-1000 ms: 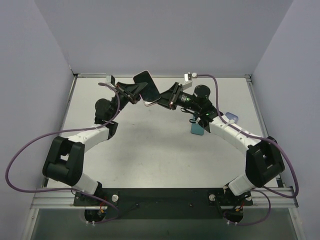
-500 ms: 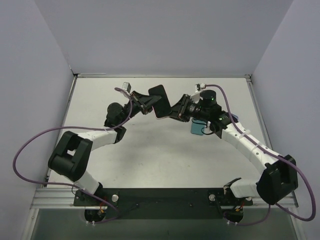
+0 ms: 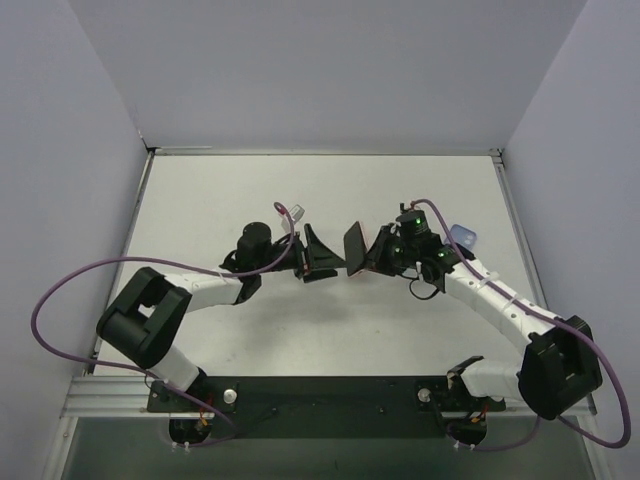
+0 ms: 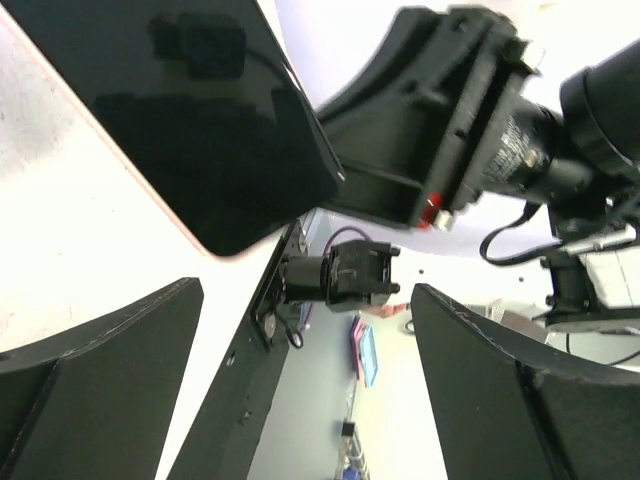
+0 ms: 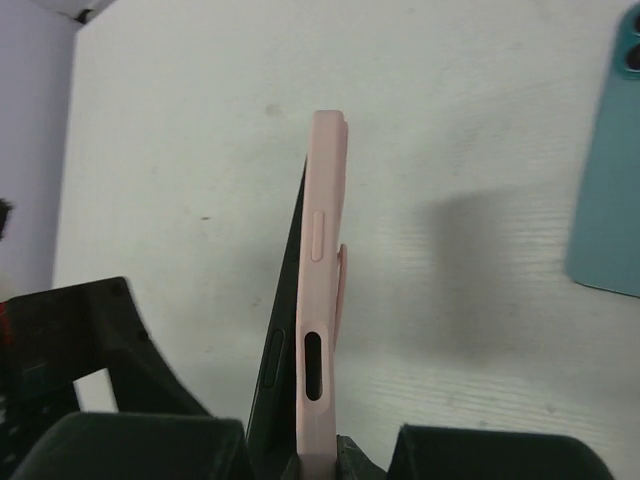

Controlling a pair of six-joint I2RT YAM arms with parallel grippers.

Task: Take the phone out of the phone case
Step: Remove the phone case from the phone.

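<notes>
My left gripper is moving toward the phone, and the black phone's edge stands off the pink case. The gripper should keep going toward that edge until its fingers close on only the phone.
My right gripper is shut on the lower end of the phone case, a pink shell seen edge-on in the right wrist view. The black phone sits against its left side, its edge standing slightly off the shell. From above, the phone is held upright just over the table. My left gripper faces it from the left, jaws spread wide, nothing between them. In the left wrist view the dark screen with its pink rim lies beyond the fingers, apart from them.
A light blue case lies flat on the table to the right of the held phone, and from above this blue case shows behind the right arm. Purple cables loop off both arms. Grey walls close in the table on three sides.
The left gripper has let go of the phone and opened wide. Both arms have dropped down and toward the near edge; the phone stays in the right gripper.
</notes>
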